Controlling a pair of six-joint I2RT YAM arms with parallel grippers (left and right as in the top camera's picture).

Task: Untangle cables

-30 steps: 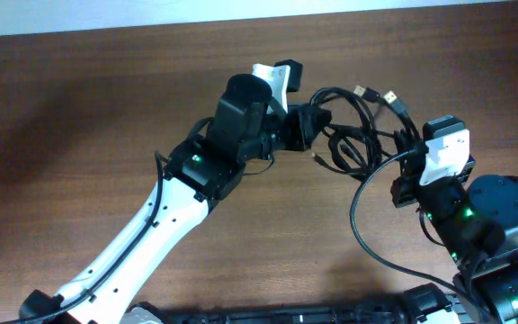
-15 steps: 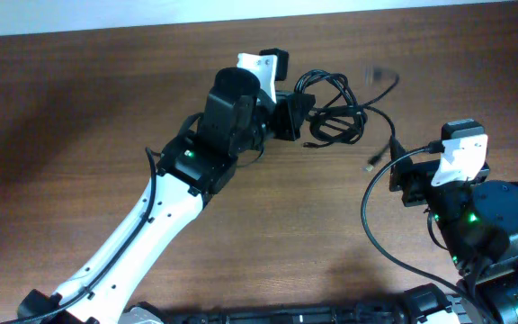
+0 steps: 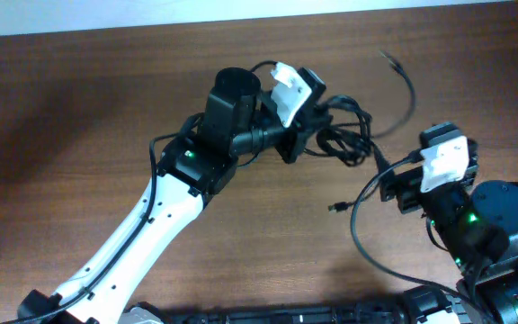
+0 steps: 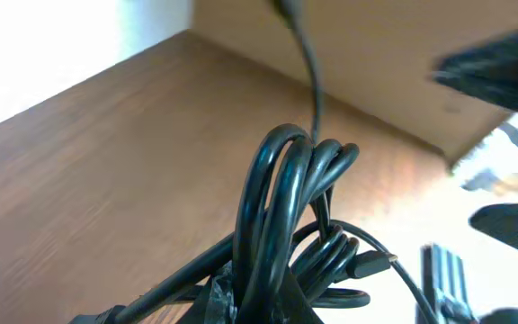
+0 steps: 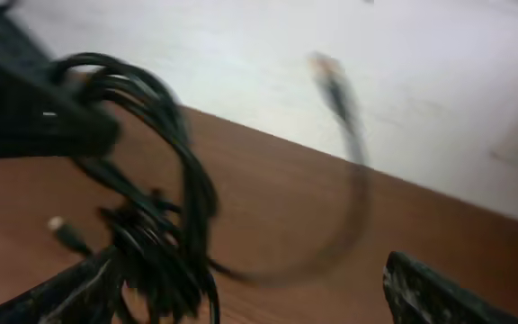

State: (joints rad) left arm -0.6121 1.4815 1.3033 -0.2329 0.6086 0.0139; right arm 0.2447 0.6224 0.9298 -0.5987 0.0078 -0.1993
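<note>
My left gripper should bring the cables back for my right gripper to grip the lower loops [image 3: 342, 148]. The cables are still bunched in loops at my left gripper [image 3: 351, 114], away from my open right gripper.
The cables [image 3: 344, 139] are a bunch of thin black cords hanging together right of the table's middle. My left gripper [image 3: 306, 130] is shut on the bunch, which rises in tight loops [image 4: 286, 198] above its jaws [image 4: 272, 301]. One small plug [image 4: 378, 263] sticks out of the loops. A single cord arcs away to the right and ends in a plug [image 3: 392, 61]. Another plug end [image 3: 335, 207] lies lower down. My right gripper [image 3: 401, 187] stands open, right of the bunch and apart from it. Its view shows the cables [image 5: 156, 225] on the left between its fingers [image 5: 439, 292], blurred.
The brown wooden table [image 3: 79, 117] reaches to a pale strip along the far edge [image 3: 151, 18]. The right arm's own thick black wire [image 3: 358, 238] loops over the table in front of its base. The left arm [image 3: 165, 211] crosses diagonally from the lower left.
My right gripper has opened, let go of its cord and drawn back. The left gripper has turned with the bunch in it. One cord end has swung out toward the upper right.
</note>
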